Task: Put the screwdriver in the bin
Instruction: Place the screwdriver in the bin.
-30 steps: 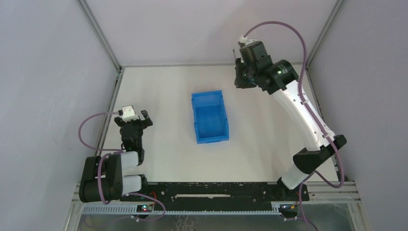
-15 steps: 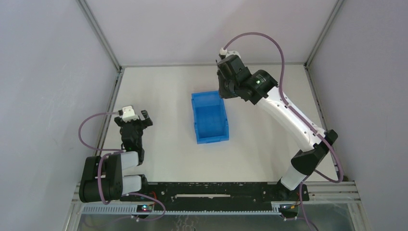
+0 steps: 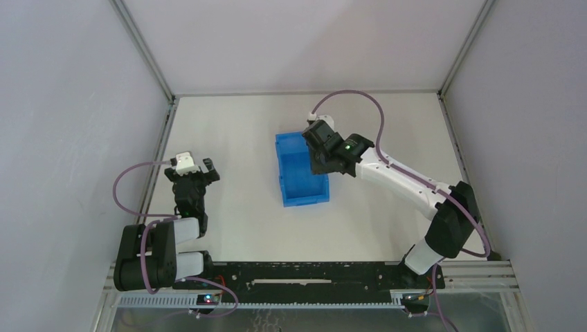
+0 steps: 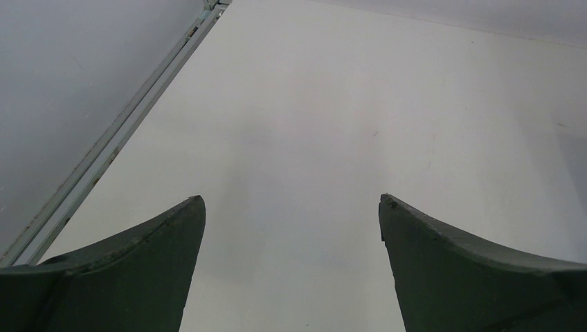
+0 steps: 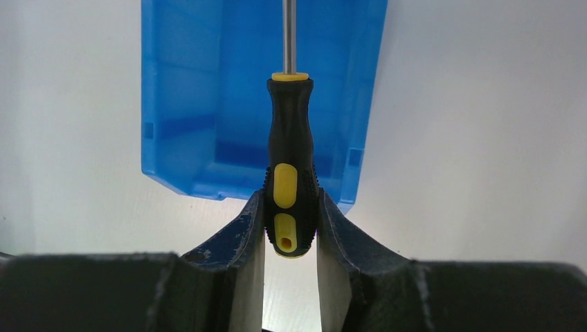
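Note:
The screwdriver [image 5: 291,124] is in line with the blue bin's long sides, so the robot's right gripper should keep going inward and down and let the screwdriver go close above the bin's bottom [image 3: 297,182].
The blue bin [image 3: 299,181] sits in the middle of the table; it also shows in the right wrist view [image 5: 208,90]. My right gripper [image 5: 291,207] is shut on the butt end of the screwdriver [image 5: 291,138], black handle with yellow accents, its thin shaft pointing out over the bin's inside. In the top view the right gripper [image 3: 320,155] hangs over the bin's far right part. My left gripper [image 3: 196,169] is open and empty at the table's left side; its fingertips [image 4: 187,214] frame bare table.
Grey walls with metal frame rails [image 3: 156,159] enclose the white table [image 3: 235,207]. The right arm [image 3: 401,181] stretches from the near right across to the bin.
My right arm has swung from the far right of the table leftward and nearer, carrying the screwdriver over the bin. The left arm has not moved.

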You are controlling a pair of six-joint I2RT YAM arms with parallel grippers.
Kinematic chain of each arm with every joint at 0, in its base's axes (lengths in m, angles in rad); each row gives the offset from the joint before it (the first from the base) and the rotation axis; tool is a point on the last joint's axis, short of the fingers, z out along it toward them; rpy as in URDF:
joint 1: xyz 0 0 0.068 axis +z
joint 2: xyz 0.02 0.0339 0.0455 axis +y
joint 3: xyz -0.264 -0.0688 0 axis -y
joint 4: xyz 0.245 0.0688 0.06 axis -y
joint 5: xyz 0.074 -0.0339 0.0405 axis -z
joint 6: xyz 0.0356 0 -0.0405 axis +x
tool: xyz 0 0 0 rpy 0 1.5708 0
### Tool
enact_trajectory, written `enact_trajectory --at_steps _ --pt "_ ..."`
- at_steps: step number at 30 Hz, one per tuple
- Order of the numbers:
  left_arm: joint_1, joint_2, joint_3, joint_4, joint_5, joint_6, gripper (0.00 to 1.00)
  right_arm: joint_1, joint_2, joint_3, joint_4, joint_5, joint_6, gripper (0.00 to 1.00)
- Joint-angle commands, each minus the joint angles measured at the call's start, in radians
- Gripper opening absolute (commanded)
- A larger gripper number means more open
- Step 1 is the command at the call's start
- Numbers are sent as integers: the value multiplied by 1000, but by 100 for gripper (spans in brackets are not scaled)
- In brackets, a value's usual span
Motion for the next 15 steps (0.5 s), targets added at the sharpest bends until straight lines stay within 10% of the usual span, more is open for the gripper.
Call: enact_trajectory --at_steps 1,15 --pt "-7 -8 29 29 -14 23 100 17 -9 -53 155 -15 59 11" --pt "-7 -8 29 29 -14 23 100 38 200 -132 293 -2 85 12"
